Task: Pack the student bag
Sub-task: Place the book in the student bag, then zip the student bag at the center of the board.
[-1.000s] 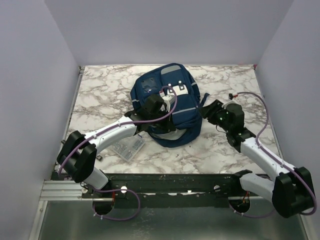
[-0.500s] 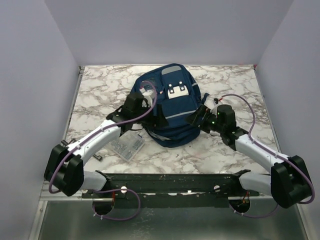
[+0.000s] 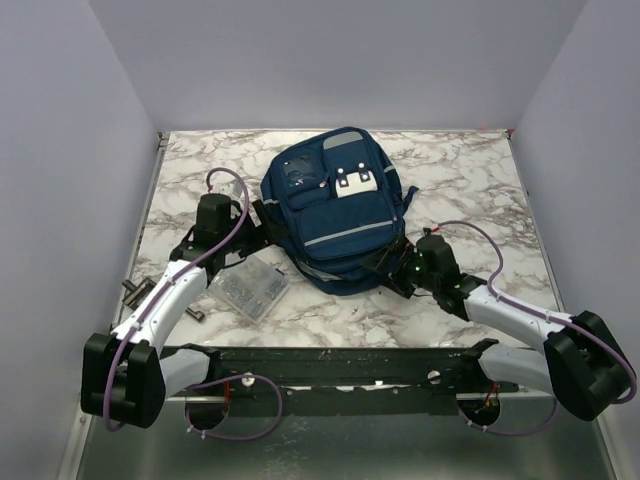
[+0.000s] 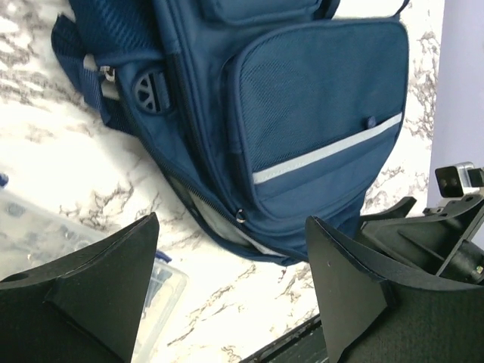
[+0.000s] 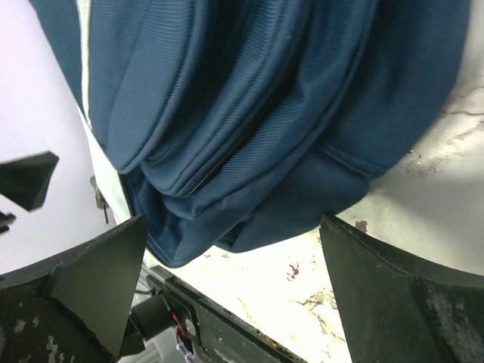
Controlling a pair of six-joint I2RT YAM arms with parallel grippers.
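Observation:
The bag's zipper edge (image 3: 318, 273) is lying low on the marble, so the robot's right gripper should pinch the bag's near corner (image 5: 227, 225) and raise it before the left gripper works there.
The student bag (image 3: 336, 208) lies front-up in the middle of the marble table, navy with grey stripes and white buckle patches. My left gripper (image 3: 264, 224) is open beside the bag's left side, holding nothing. In the left wrist view the bag (image 4: 318, 113) fills the top, and a zipper gap (image 4: 219, 221) along its lower edge shows pale lining. The open left gripper (image 4: 231, 283) hangs over bare marble. My right gripper (image 3: 388, 266) is open at the bag's near right corner. In the right wrist view the bag's (image 5: 265, 113) folds hang just beyond the empty right gripper (image 5: 231, 283).
A small clear plastic box (image 3: 250, 290) of small parts lies near the bag's near-left corner, also seen as the box (image 4: 45, 246) by my left finger. Small dark bits (image 3: 133, 290) lie at the table's left. The black base rail (image 3: 340, 365) runs along the near edge.
The left arm has moved out to the bag's left, and the right arm has come down beside the bag. Both grippers opened. The bag now lies uncovered with its front pockets showing.

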